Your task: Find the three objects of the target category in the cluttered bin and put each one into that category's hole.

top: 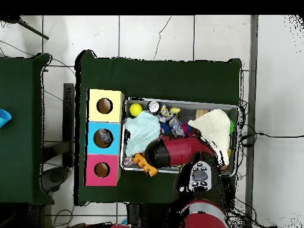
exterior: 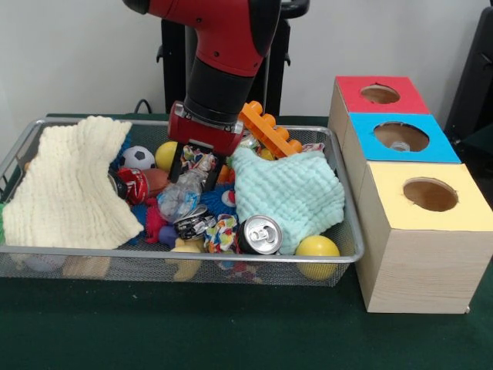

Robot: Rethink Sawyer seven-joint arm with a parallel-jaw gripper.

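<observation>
The clear bottle (exterior: 183, 193) is lying on top of the toys with its crumpled side uncovered (exterior: 176, 203). It will come loose right away when I lift it.
The wire mesh bin (exterior: 177, 255) stands on the green table, full of toys and cloths; it also shows in the overhead view (top: 178, 102). A crumpled clear bottle (exterior: 179, 199) with a blue-and-white label lies near the bin's middle. My gripper (exterior: 197, 164) is down in the bin just above and behind it, open, its black fingers (exterior: 177, 162) apart and astride the bottle's upper end. The blue-topped box's hole (exterior: 400, 136) is to the right; something pale and clear shows inside it, also in the overhead view (top: 104, 138). No other bottle shows.
A cream cloth (exterior: 73, 185) covers the bin's left, a mint cloth (exterior: 289, 193) its right. A silver can (exterior: 259, 235), yellow balls (exterior: 317, 248), an orange brick toy (exterior: 269, 129) and a small football (exterior: 139, 157) lie around. Red-topped (exterior: 350, 89) and yellow-topped (exterior: 400, 173) boxes flank the blue one.
</observation>
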